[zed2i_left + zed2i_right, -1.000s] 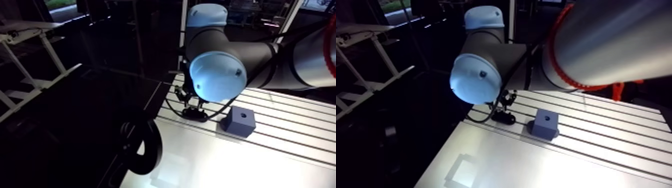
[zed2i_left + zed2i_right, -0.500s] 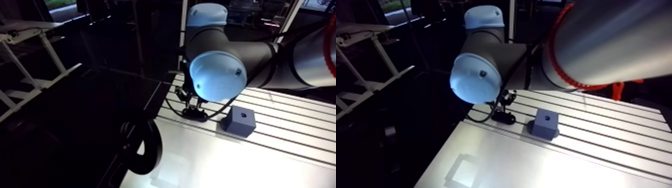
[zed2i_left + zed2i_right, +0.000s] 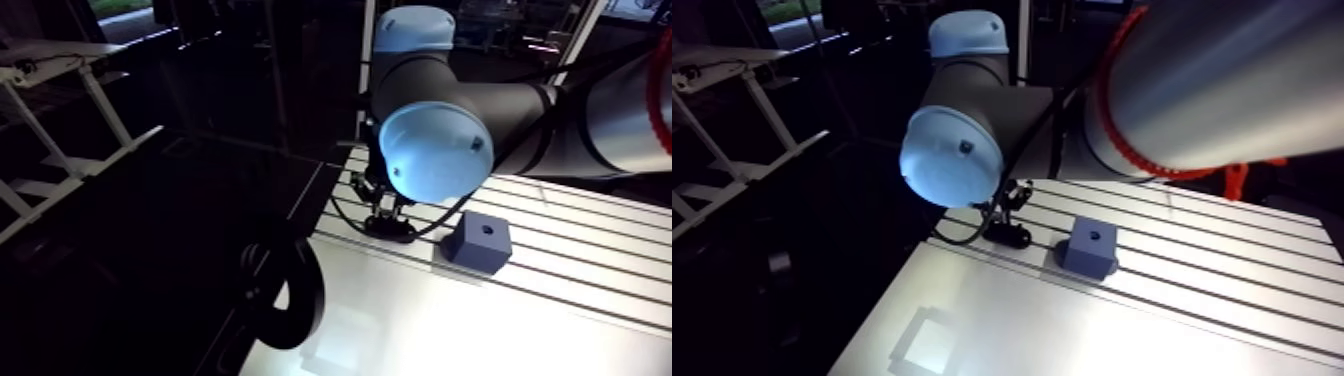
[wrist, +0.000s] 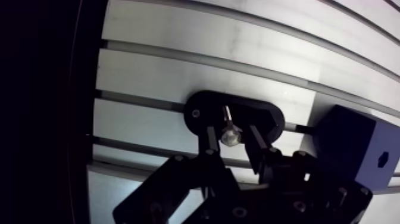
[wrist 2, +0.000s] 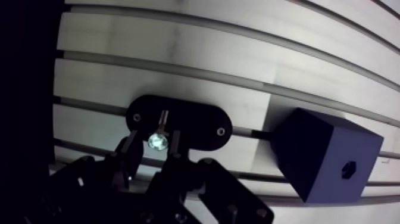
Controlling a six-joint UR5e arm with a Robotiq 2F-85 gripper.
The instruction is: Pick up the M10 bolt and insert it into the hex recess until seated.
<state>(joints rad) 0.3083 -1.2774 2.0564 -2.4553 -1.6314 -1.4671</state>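
Note:
The M10 bolt [image 4: 231, 137] should slide out and leave the black oval holder behind when I lift, because its shank [image 4: 227, 115] shows bare above the holder.
The M10 bolt [image 4: 230, 136] stands head-up in a black oval holder [image 4: 265, 117] fixed on the slotted table. My gripper [image 4: 232, 143] hangs straight over it, open, one finger [image 4: 211, 140] on each side of the bolt's head with a narrow gap to each. A dark blue block [image 4: 348, 149] sits beside the holder, and its hex recess [image 4: 383, 158] shows in its top face. In the arm view the gripper [image 3: 388, 212] is low over the holder, with the block [image 3: 480, 243] just to its right.
The holder lies near the table's edge [image 4: 89, 137], and beyond that edge all is dark. A black round wheel-like part [image 3: 285, 292] stands off the table's near-left corner. Bare slotted table [image 3: 560, 310] stretches past the block.

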